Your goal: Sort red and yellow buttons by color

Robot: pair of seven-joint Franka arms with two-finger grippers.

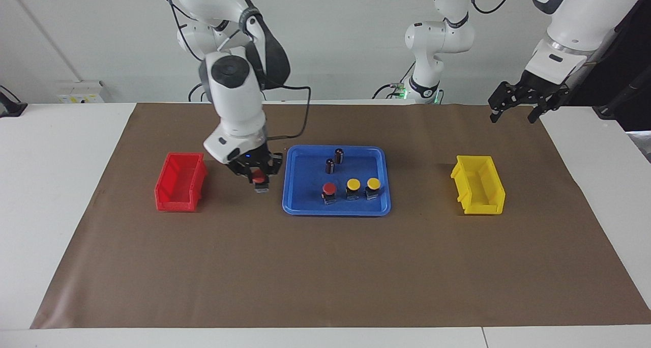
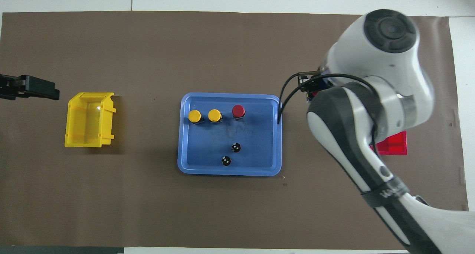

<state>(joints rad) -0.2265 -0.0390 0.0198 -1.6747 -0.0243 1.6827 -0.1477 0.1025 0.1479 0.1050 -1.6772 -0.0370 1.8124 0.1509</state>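
Note:
A black body (image 2: 200, 121) shows under the round cap, so the yellow button (image 2: 195, 116) will end up on its side when I place it in the bin.
My right gripper (image 1: 259, 178) is shut on a red button (image 1: 260, 179) by its cap and holds it in the air over the brown mat, between the blue tray (image 1: 305, 208) and the red bin (image 1: 179, 185). In the overhead view the right arm covers this button. One red button (image 1: 329, 188) and two yellow buttons (image 1: 353, 185) (image 1: 374, 183) stand in a row in the tray, on the side farther from the robots. My left gripper (image 1: 512, 115) hangs open and holds nothing, high over the mat's edge near the yellow bin (image 1: 478, 185).
Two dark upright cylinders (image 1: 338, 155) (image 1: 329, 166) stand in the tray, nearer to the robots than the button row. The red bin sits toward the right arm's end and the yellow bin toward the left arm's end. A brown mat (image 1: 325, 266) covers the table.

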